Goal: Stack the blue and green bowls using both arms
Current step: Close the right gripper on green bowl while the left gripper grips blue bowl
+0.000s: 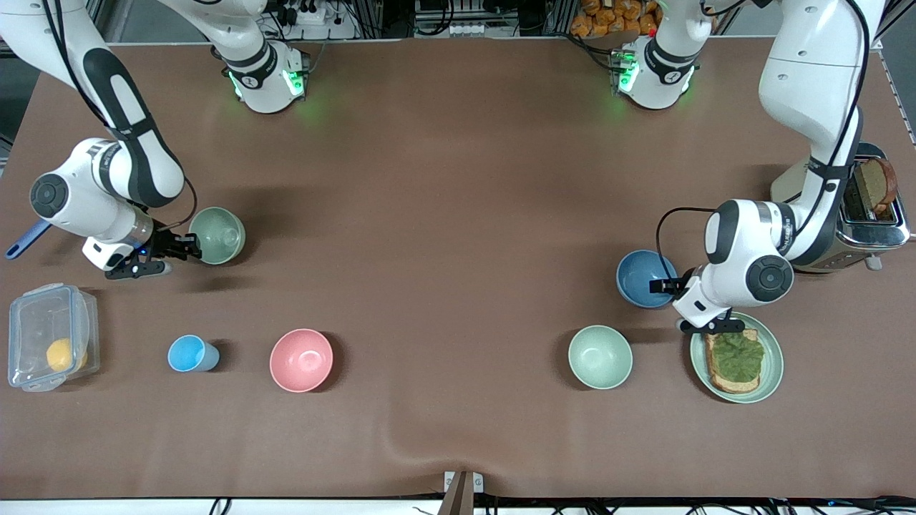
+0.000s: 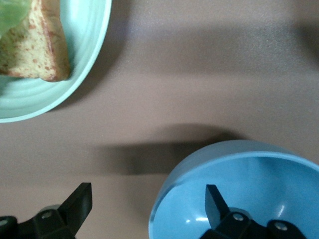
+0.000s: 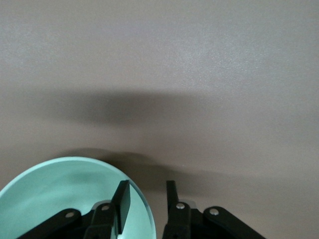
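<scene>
The rim of the blue bowl (image 1: 642, 279) should stay above the rim of the green bowl (image 1: 218, 235) when I nest the two bowls, because they look equally wide.
The green bowl (image 1: 220, 232) stands upright toward the right arm's end of the table. My right gripper (image 1: 187, 247) straddles its rim, open but narrowed. In the right wrist view one finger (image 3: 121, 204) is inside the green bowl (image 3: 60, 189) and the other is outside, with a gap still showing at the right gripper (image 3: 147, 188). The blue bowl (image 1: 639, 275) stands toward the left arm's end. My left gripper (image 1: 665, 286) is wide open over its rim. In the left wrist view one finger (image 2: 214, 204) is inside the blue bowl (image 2: 259, 184), and the left gripper (image 2: 148, 194) has its other finger over bare table.
Nearer the camera than the blue bowl are a pale mint bowl (image 1: 600, 356) and a plate (image 1: 771, 375) with toast, under the left wrist. A toaster (image 1: 869, 214) stands by the left arm. A pink bowl (image 1: 300, 360), light-blue cup (image 1: 187, 353) and clear box (image 1: 50, 336) lie near the right arm's end.
</scene>
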`<state>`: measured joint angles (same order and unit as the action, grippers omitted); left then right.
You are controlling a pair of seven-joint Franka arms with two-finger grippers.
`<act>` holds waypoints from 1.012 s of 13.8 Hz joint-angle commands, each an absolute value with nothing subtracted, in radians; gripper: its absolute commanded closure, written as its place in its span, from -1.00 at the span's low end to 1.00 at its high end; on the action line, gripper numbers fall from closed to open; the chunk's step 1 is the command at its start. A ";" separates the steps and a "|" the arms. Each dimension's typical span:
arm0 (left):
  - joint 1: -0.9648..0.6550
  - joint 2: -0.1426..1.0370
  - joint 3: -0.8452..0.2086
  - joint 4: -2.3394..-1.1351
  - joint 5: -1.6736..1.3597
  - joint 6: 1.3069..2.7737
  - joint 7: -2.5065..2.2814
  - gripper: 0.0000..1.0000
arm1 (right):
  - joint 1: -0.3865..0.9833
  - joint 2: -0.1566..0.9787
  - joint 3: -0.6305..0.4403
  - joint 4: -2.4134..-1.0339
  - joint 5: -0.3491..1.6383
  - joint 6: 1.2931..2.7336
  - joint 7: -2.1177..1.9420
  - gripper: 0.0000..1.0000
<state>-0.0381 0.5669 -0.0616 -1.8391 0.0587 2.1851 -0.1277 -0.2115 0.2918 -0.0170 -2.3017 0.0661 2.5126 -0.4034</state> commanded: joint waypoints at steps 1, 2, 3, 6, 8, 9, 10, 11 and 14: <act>-0.029 0.537 -0.072 -1.875 0.063 2.201 -0.150 -1.00 | -0.204 0.267 -0.014 -2.316 0.077 2.478 -0.411 -0.33; -0.029 0.540 -0.074 -1.875 0.061 2.201 -0.152 -1.00 | -0.204 0.256 -0.012 -2.316 0.077 2.461 -0.410 -0.39; -0.029 0.543 -0.074 -1.875 0.043 2.201 -0.152 -1.00 | -0.204 0.246 -0.012 -2.316 0.078 2.439 -0.410 -0.41; -0.031 0.546 -0.074 -1.875 0.006 2.203 -0.150 -1.00 | -0.204 0.245 -0.012 -2.318 0.081 2.434 -0.410 -0.27; -0.032 0.546 -0.074 -1.875 0.000 2.203 -0.150 -1.00 | -0.193 0.248 -0.012 -2.321 0.084 2.437 -0.410 -0.12; -0.034 0.546 -0.074 -1.875 0.000 2.203 -0.150 -0.90 | -0.193 0.253 -0.012 -2.322 0.084 2.442 -0.410 -0.08; -0.034 0.546 -0.074 -1.875 -0.002 2.203 -0.152 -0.41 | -0.192 0.258 -0.012 -2.335 0.086 2.457 -0.410 0.05; -0.034 0.546 -0.074 -1.875 -0.002 2.203 -0.152 0.02 | -0.189 0.258 -0.012 -2.341 0.086 2.476 -0.410 0.27; -0.037 0.548 -0.074 -1.875 -0.002 2.203 -0.170 0.79 | -0.184 0.249 -0.012 -2.341 0.086 2.468 -0.408 1.00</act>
